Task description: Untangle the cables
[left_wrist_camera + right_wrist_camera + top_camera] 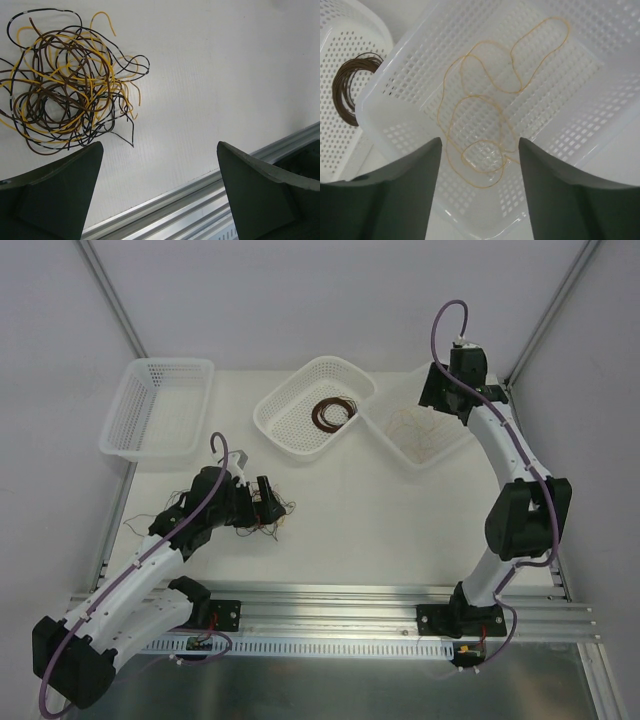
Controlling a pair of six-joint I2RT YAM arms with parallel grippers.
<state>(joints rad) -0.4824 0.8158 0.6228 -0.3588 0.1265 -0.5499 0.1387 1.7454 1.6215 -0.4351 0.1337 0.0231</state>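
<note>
I should drag the tangle (75, 90) toward the table's middle (322, 530) with my left gripper before my right gripper pulls out a cable, because the tangle lies far from my right gripper.
A tangle of black, dark brown and tan-orange cables (272, 514) lies on the white table next to my left gripper (263, 492). In the left wrist view the tangle (65, 85) lies up and to the left of the left gripper (159, 150), which is open and empty over bare table. A single tan-orange cable (485, 115) lies loose in the right basket (600, 80), below my open, empty right gripper (480, 142). In the top view the right gripper (436, 390) hovers over that basket (440, 445). A coiled dark brown cable (333, 412) lies in the middle basket (280, 425); it also shows in the right wrist view (347, 90).
A third white mesh basket (160, 405) stands at the back left with nothing in it. An aluminium rail (340, 615) runs along the table's near edge and shows in the left wrist view (210, 200). Frame posts stand at the back corners.
</note>
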